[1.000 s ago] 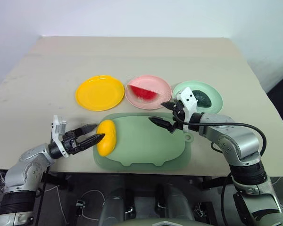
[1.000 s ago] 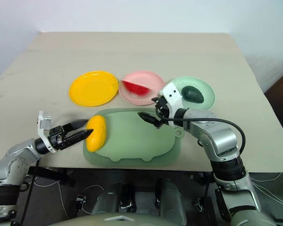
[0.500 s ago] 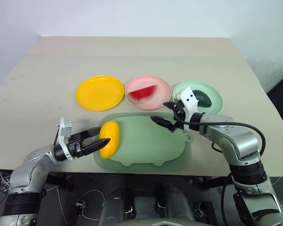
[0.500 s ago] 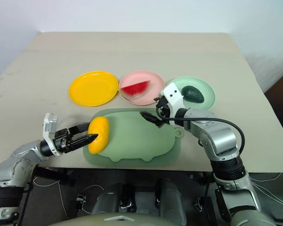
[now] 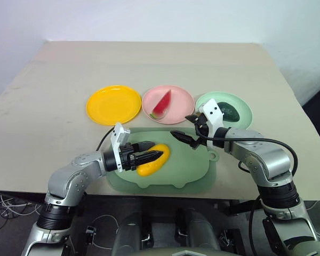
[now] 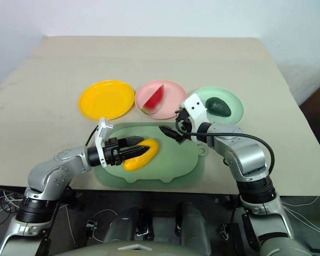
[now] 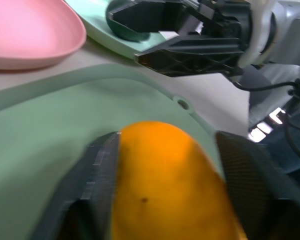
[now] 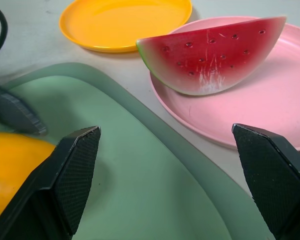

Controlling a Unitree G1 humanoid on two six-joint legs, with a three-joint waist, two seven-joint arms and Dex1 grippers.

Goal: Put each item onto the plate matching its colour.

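Observation:
Next, I open my left gripper, line it up and grip the yellow mango (image 5: 148,169) more deeply at its middle (image 5: 154,162), because the mango lies at a slant across the gripper's fingers and sits low in their grip.
The yellow mango (image 5: 154,158) lies across the pale green tray (image 5: 189,166), and my left gripper (image 5: 149,158) is shut on it, a black finger (image 7: 101,172) pressed to each side. Over the tray's far right corner, my right gripper (image 5: 181,127) stands open with nothing in it. The red watermelon wedge (image 5: 161,103) rests on the pink plate (image 5: 180,109). On the mint green plate (image 5: 240,120) sits the dark avocado (image 5: 228,111). Nothing lies on the yellow-orange plate (image 5: 113,104).
The three plates stand in a row just beyond the tray, on a beige table (image 5: 149,64). The tray reaches almost to the table's near edge. A black cable (image 5: 266,143) runs along my right forearm.
My left gripper has moved right with the mango, further onto the tray, and closed on it; the mango now lies crosswise. The watermelon wedge has turned on its plate. The right arm kept still.

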